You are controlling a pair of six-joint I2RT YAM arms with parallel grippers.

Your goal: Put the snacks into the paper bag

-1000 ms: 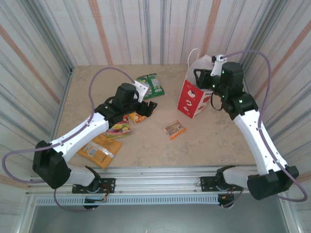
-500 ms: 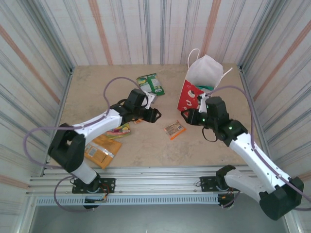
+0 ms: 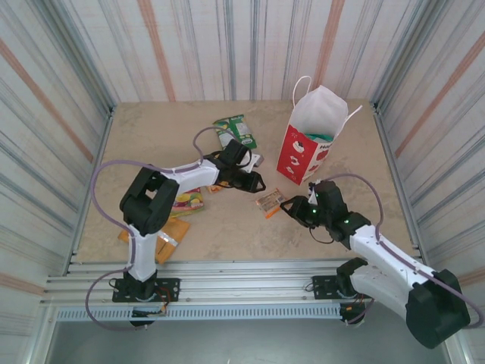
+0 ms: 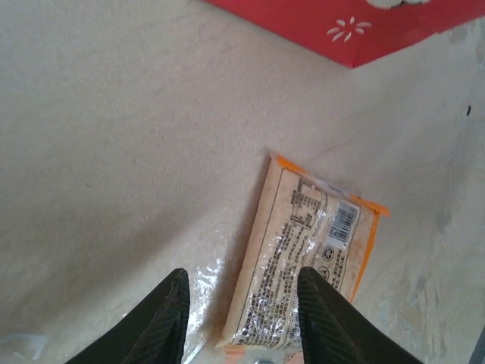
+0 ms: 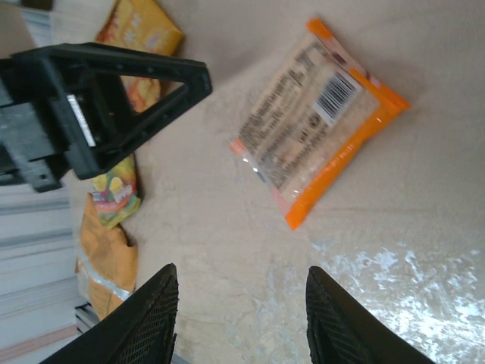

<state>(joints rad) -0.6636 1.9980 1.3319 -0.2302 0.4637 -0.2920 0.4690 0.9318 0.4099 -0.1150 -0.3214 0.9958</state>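
I expect the small orange-brown bar (image 3: 271,202) to bend where it is pinched but stay upright when I lift it, because it lies thin and flat between orange sealed edges (image 5: 343,163).
The small orange-brown bar (image 3: 271,202) lies flat on the table in front of the red paper bag (image 3: 306,149), which stands upright. My left gripper (image 3: 256,183) is open just left of the bar (image 4: 311,254), its fingers (image 4: 168,318) low over the packet's near end. My right gripper (image 3: 291,206) is open on the bar's other side, with the bar (image 5: 318,121) ahead of it and bare table between its fingers (image 5: 333,318). A green bag (image 3: 236,131) lies behind the left arm. The candy bag (image 3: 189,201) and the orange pouch (image 3: 161,233) lie at left.
A yellow-orange bag (image 5: 144,30) lies behind the left gripper (image 5: 98,106). The bag's red base (image 4: 348,23) stands close beyond the bar. Corrugated walls (image 3: 68,98) ring the table, and a metal rail (image 3: 242,269) runs along the near edge.
My right arm came down from over the paper bag to the table beside the bar. My left gripper slid right, from the yellow-orange bag toward the bar.
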